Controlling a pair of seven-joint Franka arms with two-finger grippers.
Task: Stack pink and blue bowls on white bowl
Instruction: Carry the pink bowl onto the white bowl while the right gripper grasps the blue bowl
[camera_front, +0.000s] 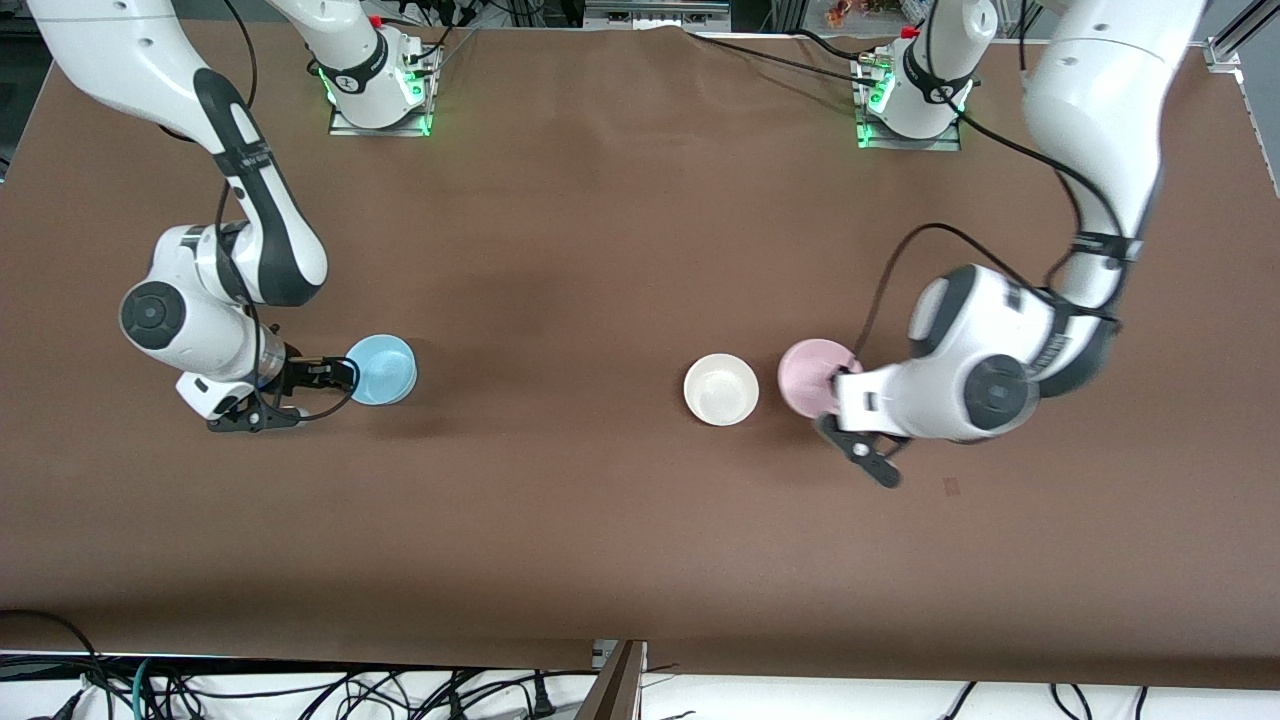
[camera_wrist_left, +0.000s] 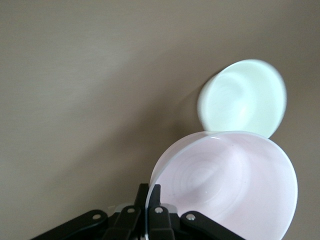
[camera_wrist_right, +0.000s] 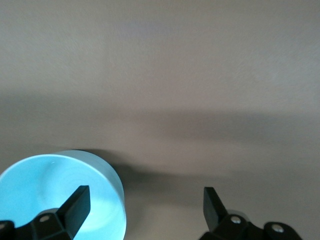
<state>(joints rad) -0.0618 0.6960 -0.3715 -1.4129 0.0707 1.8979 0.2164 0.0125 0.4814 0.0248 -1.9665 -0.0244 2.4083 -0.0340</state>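
Note:
My gripper will lower the blue bowl onto the stack, and the blue bowl should sit deep with the bowls' rims close together, because the blue bowl's side gets narrower below its rim.
The white bowl stands upright on the brown table. The pale pink bowl is right beside it, toward the left arm's end. My left gripper is shut on the pink bowl's rim. In the left wrist view the fingers pinch the pink bowl's wall, with the white bowl just past it. The sky blue bowl stands toward the right arm's end. My right gripper is open at its rim. In the right wrist view one finger is over the blue bowl and one is outside it.
The brown table is bare apart from the three bowls. The arm bases stand along its edge farthest from the front camera. Cables hang below the edge nearest that camera.

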